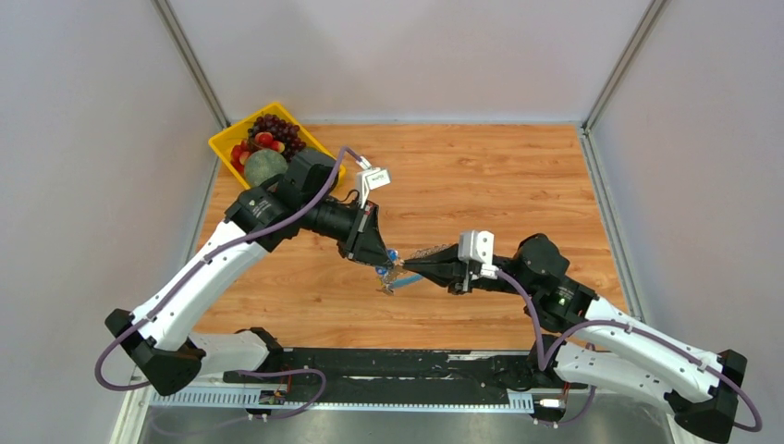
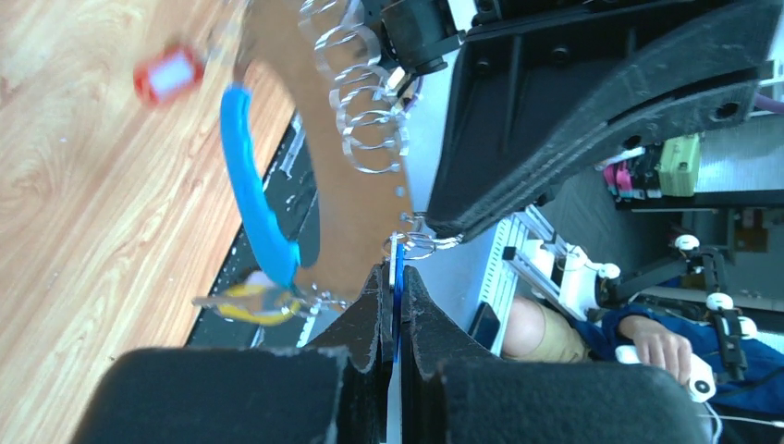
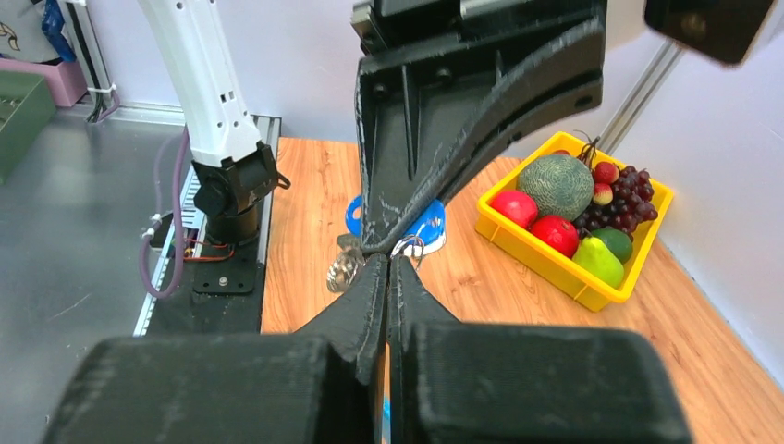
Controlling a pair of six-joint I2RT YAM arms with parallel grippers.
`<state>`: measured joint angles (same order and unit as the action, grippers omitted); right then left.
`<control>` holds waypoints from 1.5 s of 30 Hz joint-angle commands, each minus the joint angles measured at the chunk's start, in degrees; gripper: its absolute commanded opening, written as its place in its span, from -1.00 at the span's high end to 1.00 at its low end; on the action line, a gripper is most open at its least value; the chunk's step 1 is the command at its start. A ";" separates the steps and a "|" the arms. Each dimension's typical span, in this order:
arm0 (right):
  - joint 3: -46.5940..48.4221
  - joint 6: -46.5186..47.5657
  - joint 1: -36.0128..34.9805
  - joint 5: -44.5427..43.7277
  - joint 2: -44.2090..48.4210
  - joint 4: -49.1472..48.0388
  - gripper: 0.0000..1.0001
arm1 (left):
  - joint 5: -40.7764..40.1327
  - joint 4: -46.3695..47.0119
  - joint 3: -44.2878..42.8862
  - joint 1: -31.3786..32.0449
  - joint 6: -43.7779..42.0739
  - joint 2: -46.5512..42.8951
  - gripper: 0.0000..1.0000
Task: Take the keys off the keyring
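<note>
The robot's right gripper is holding the keyring next to the blue key's small ring (image 2: 418, 243), so the left gripper goes on pulling the key until it comes free.
The keyring hangs in the air between my two grippers, its light-blue band (image 2: 251, 180) and its silvery chain (image 2: 362, 102) drooping. My left gripper (image 2: 396, 270) is shut on the blue key (image 2: 397, 261), which sits on a small ring (image 2: 422, 244). My right gripper (image 3: 387, 261) is shut on the keyring just beside that ring, tip to tip with the left one. A yellow key (image 2: 242, 302) and a red key (image 2: 168, 74) dangle from the loop. In the top view the left gripper (image 1: 381, 267) and right gripper (image 1: 403, 272) meet over the table's middle.
A yellow tray (image 1: 222, 145) of fruit stands at the table's far left corner; it also shows in the right wrist view (image 3: 547, 252). The black rail (image 1: 388, 365) with the arm bases runs along the near edge.
</note>
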<state>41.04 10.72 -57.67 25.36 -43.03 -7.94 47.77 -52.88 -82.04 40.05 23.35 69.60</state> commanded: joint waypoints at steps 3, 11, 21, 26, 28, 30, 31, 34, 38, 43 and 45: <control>0.08 1.94 -0.28 5.30 0.06 -11.55 1.00 | 4.41 7.88 5.05 -0.51 3.16 0.80 1.00; -0.16 1.92 -0.39 2.43 -0.48 -12.87 1.00 | 3.82 7.44 5.25 -0.62 1.32 1.52 1.00; -3.75 -2.19 -0.29 -13.61 5.15 -2.94 1.00 | -19.16 5.08 7.67 -10.09 -2.53 -4.34 1.00; -6.27 -3.92 -0.31 -20.78 8.96 -0.77 1.00 | -24.36 12.90 16.89 -11.48 -1.57 -3.84 1.00; -6.83 -4.33 -0.32 -24.68 10.47 0.39 1.00 | -24.63 18.20 21.30 -11.58 0.33 -2.69 1.00; -7.52 -4.66 -0.30 -29.98 12.01 1.28 1.00 | -25.64 24.41 25.60 -11.52 2.62 -1.35 1.00; -7.85 -5.06 -0.31 -32.48 12.68 1.68 1.00 | -26.24 26.61 26.88 -11.50 4.15 -0.20 1.00; -8.63 -5.80 -0.30 -40.18 14.08 3.20 1.00 | -29.62 37.02 32.49 -11.62 7.38 3.58 1.00; -8.62 -7.01 -0.29 -47.47 14.40 6.40 1.00 | -33.56 46.71 35.11 -11.76 9.86 10.27 1.00; -8.97 -8.39 -0.20 -50.72 14.84 7.76 1.00 | -34.98 52.33 33.89 -13.34 11.14 18.84 0.88; -9.13 -8.46 -0.21 -51.48 14.37 7.74 1.00 | -35.15 52.53 33.39 -14.05 11.22 21.08 0.58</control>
<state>31.73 3.99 -57.71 -20.53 -29.15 0.86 14.48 -7.51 -46.46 27.31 32.67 87.35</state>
